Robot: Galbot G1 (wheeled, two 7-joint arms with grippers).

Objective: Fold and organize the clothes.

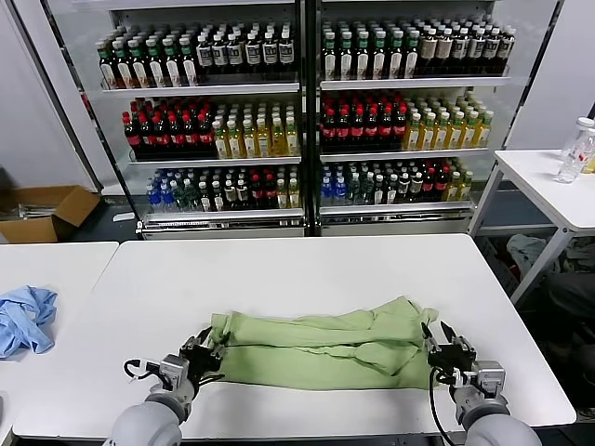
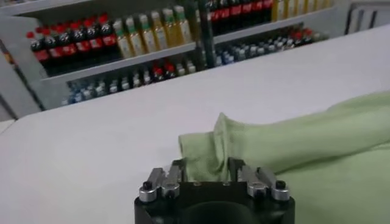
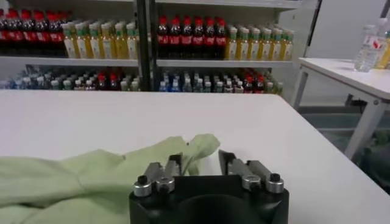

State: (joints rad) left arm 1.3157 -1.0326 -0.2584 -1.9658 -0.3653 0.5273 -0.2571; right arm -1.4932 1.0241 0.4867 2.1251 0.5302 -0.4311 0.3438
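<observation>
My right gripper has the pale green shirt stretching across to it, so my left gripper should pull the shirt's bunched corner toward its own side before folding that end of the shirt over.
One pale green shirt lies folded into a long band across the near part of the white table. My left gripper is at the band's left end and my right gripper at its right end. In the left wrist view the left gripper stands open, and a bunched corner of the shirt lies loose between its fingers. In the right wrist view the right gripper is open too. A shirt corner rests against one finger, with a gap to the other.
A crumpled blue cloth lies on the neighbouring table at the left. Drink coolers full of bottles stand behind. A white side table with bottles is at the right, and a cardboard box sits on the floor at the left.
</observation>
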